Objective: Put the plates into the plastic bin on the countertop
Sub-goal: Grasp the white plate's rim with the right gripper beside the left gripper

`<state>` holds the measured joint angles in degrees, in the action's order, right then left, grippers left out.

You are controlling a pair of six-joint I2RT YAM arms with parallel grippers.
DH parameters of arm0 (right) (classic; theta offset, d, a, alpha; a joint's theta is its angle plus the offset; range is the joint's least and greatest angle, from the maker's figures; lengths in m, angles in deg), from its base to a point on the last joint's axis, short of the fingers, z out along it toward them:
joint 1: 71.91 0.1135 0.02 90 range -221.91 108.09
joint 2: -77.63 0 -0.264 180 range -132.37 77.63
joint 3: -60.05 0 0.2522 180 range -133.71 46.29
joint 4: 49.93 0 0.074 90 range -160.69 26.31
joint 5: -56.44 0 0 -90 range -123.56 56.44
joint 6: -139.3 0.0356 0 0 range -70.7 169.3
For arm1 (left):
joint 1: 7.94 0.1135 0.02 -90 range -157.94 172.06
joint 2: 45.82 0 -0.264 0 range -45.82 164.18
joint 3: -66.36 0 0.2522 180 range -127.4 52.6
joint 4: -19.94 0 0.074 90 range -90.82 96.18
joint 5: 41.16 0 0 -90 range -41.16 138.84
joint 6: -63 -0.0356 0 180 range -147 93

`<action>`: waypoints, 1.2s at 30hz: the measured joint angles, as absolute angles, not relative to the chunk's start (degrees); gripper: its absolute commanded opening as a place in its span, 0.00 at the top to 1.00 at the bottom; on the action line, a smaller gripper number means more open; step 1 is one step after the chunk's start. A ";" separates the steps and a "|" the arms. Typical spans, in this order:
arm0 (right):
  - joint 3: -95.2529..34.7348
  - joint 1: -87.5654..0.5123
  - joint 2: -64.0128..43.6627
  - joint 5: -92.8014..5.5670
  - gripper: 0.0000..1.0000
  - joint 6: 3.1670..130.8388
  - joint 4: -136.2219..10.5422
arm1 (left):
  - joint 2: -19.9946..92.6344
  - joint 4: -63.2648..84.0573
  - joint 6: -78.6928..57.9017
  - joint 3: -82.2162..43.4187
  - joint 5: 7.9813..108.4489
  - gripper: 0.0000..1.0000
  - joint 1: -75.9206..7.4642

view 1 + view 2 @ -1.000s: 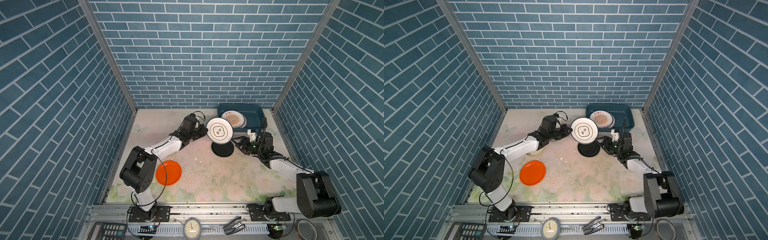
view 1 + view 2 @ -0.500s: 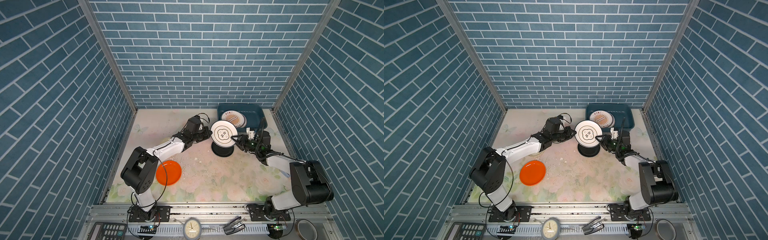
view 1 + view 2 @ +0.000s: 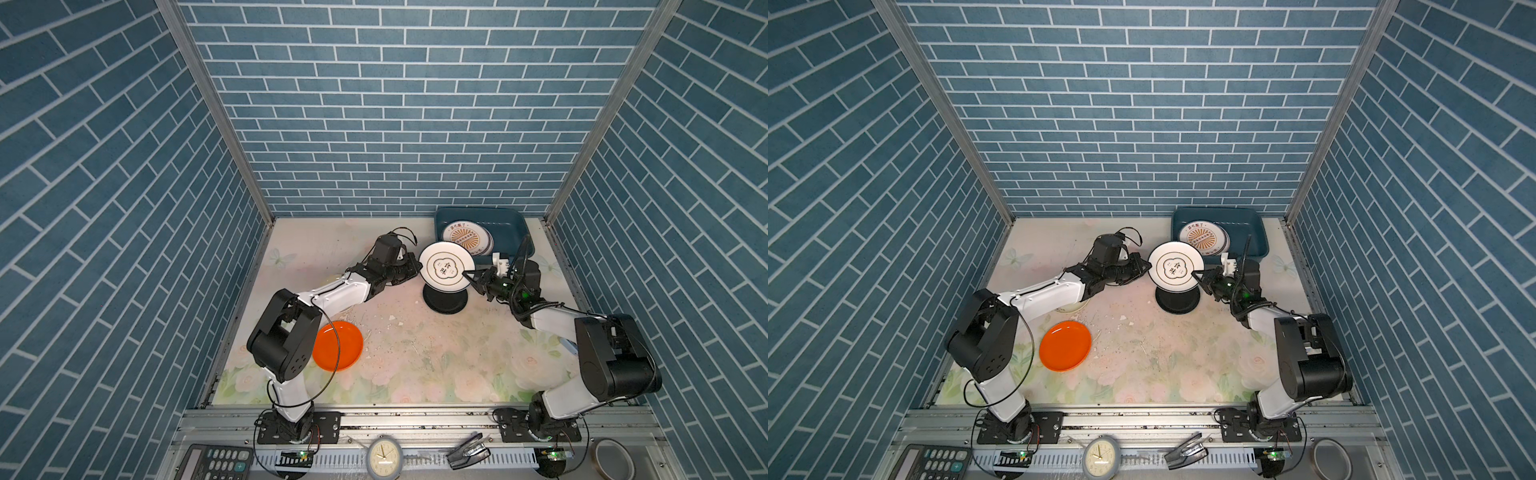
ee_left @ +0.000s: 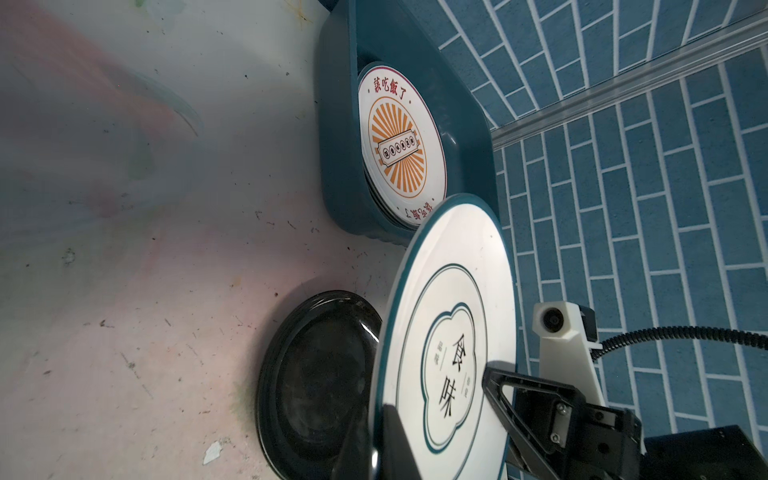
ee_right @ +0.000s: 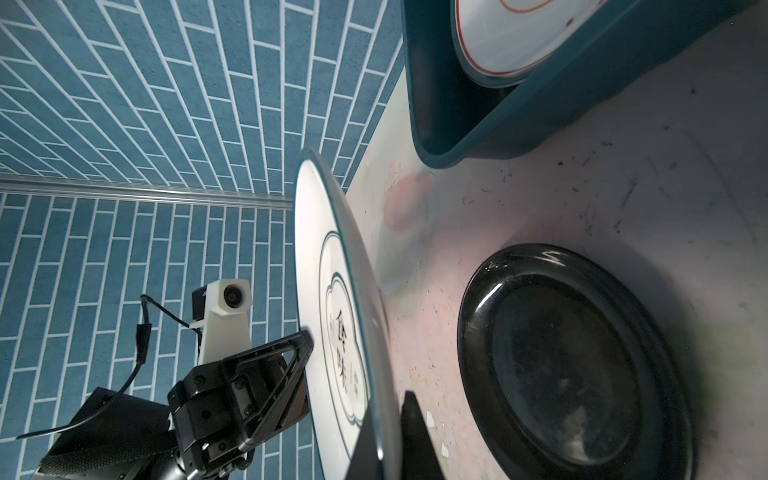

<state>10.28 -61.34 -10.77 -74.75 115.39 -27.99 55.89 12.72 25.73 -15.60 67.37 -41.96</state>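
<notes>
The robot's two grippers are pinching the white plate (image 3: 445, 266), and the plastic bin (image 3: 504, 228) is closer to the right gripper, so the left gripper should open and the right gripper should carry the plate.
A white plate (image 3: 446, 270) with a teal rim and Chinese lettering hangs in the air, tilted up on edge. My left gripper (image 3: 419, 268) is shut on its left rim, and my right gripper (image 3: 468, 276) is shut on its right rim. In the wrist views each gripper's fingers (image 4: 395, 432) (image 5: 409, 419) pinch the rim of that plate (image 4: 449, 353) (image 5: 332, 299). Right below it a black plate (image 3: 444, 302) lies on the countertop (image 3: 415, 353). An orange plate (image 3: 338, 345) lies front left. The plastic bin (image 3: 513, 235) at the back right holds stacked printed plates (image 3: 466, 237).
The edge of a pale plate (image 3: 1077, 306) shows under my left arm. White chips (image 3: 392, 328) lie scattered on the countertop's middle. On the front rail sit a calculator (image 3: 216, 461), a clock (image 3: 384, 457), a black stapler (image 3: 467, 449) and a tape roll (image 3: 613, 455).
My left gripper has carried the white plate to the right, over the black plate. My right gripper has moved in and closed on the plate's right rim.
</notes>
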 measured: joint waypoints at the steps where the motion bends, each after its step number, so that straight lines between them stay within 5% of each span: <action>1: 10.28 -61.34 -10.77 -74.75 1.00 115.43 -27.99 | 55.89 12.72 25.73 -15.60 67.35 0.91 -41.96; 4: 10.28 -61.34 -10.77 -74.73 1.00 115.50 -28.03 | 55.89 12.61 25.42 -15.62 67.30 0.85 -41.98; 12: 10.24 -61.14 -10.93 -73.75 1.00 115.30 -29.17 | 55.76 12.88 22.36 -15.87 67.91 0.25 -42.77; 16: 10.24 -61.14 -10.99 -73.38 1.00 115.28 -29.49 | 55.01 12.85 21.03 -15.89 67.04 0.06 -42.83; 36: 8.19 -61.36 -10.97 -71.63 1.00 113.36 -34.78 | 52.02 10.69 19.04 -15.87 64.46 0.00 -42.72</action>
